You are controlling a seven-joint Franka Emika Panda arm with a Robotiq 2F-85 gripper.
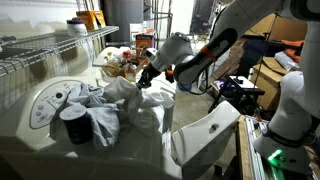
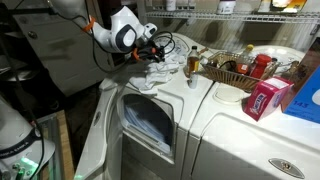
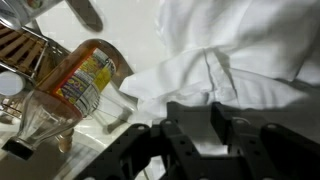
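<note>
Next, my gripper opens wider, straddles the fold (image 3: 208,97) and pinches it before lifting, as its fingers are close together at the end of the white cloth's raised fold (image 3: 215,76).
A pile of white cloth (image 1: 120,100) lies on top of a white dryer (image 1: 40,135); it shows in both exterior views (image 2: 160,78). My gripper (image 1: 146,78) is at the far edge of the pile, its fingers above the fabric (image 2: 152,58). In the wrist view the fingers (image 3: 203,120) stand part open with the white cloth (image 3: 240,50) below them. A clear plastic bottle with amber liquid (image 3: 85,75) stands just beside the cloth, also seen in an exterior view (image 2: 192,65).
A black cup (image 1: 75,123) stands on the dryer near the round control panel (image 1: 50,100). A wire basket (image 2: 235,70) full of bottles and a pink box (image 2: 265,98) sit on the neighbouring machine. A front door (image 2: 150,122) hangs open. Wire shelving (image 1: 60,45) stands behind.
</note>
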